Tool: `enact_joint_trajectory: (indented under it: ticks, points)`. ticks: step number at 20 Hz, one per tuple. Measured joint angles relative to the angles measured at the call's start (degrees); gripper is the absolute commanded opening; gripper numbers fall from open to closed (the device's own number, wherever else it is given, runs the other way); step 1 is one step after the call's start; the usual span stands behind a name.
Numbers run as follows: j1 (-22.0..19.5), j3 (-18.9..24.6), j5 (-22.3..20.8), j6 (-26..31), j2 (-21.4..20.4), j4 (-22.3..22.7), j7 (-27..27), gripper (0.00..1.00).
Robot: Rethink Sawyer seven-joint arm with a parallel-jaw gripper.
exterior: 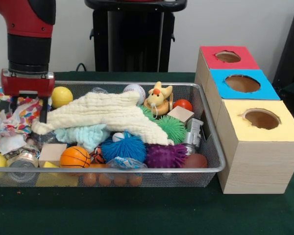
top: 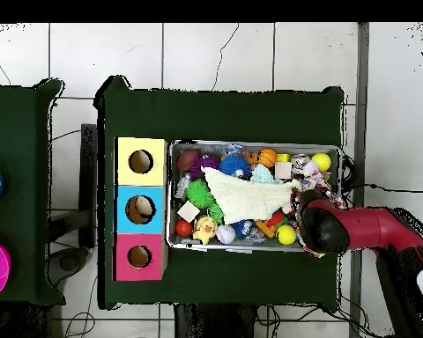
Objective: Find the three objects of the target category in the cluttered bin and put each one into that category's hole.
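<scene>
The cream cloth's tip (exterior: 38, 127) is next to the polka-dot cloth, so I expect the cream cloth to get pulled along when I move the polka-dot cloth toward the box.
A wire mesh bin (exterior: 112, 170) holds a jumble of toys. A cream cloth (exterior: 103, 115) lies across the middle, with a pale teal cloth (exterior: 83, 134) under it. Around them are blue (exterior: 123, 147), purple (exterior: 165, 155) and green (exterior: 172, 128) spiky balls, a basketball (exterior: 75, 157), a yellow ball (exterior: 61, 96), a white baseball (exterior: 134, 91), a red ball (exterior: 183, 105) and a yellow plush animal (exterior: 158, 95). My gripper (exterior: 27, 115) hangs open at the bin's left end, over a patterned cloth (exterior: 5, 120), one finger just beside the cream cloth's tip. From overhead the arm (top: 338, 227) hides the gripper.
Right of the bin stands a wooden box with a red-topped hole (exterior: 228, 57), a blue-topped hole (exterior: 242, 83) and a yellow-topped hole (exterior: 261, 118). A wooden block (exterior: 52, 152), a tin can (exterior: 22, 160) and a silver toy (exterior: 192, 132) also lie in the bin.
</scene>
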Motion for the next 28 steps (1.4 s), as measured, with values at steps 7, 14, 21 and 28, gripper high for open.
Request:
enact_joint_trajectory:
  ticks: [7,14,21,28]
  points:
    - [-1.2,0.0,0.0,0.0,0.9,-0.5,0.0,1.00]
    - [-2.3,1.1,0.5,0.0,1.9,-0.5,0.0,0.00]
    - [-4.4,3.2,2.0,0.1,2.2,0.1,0.0,0.00]
    - [-6.4,7.2,9.3,2.5,0.5,3.5,0.0,0.00]
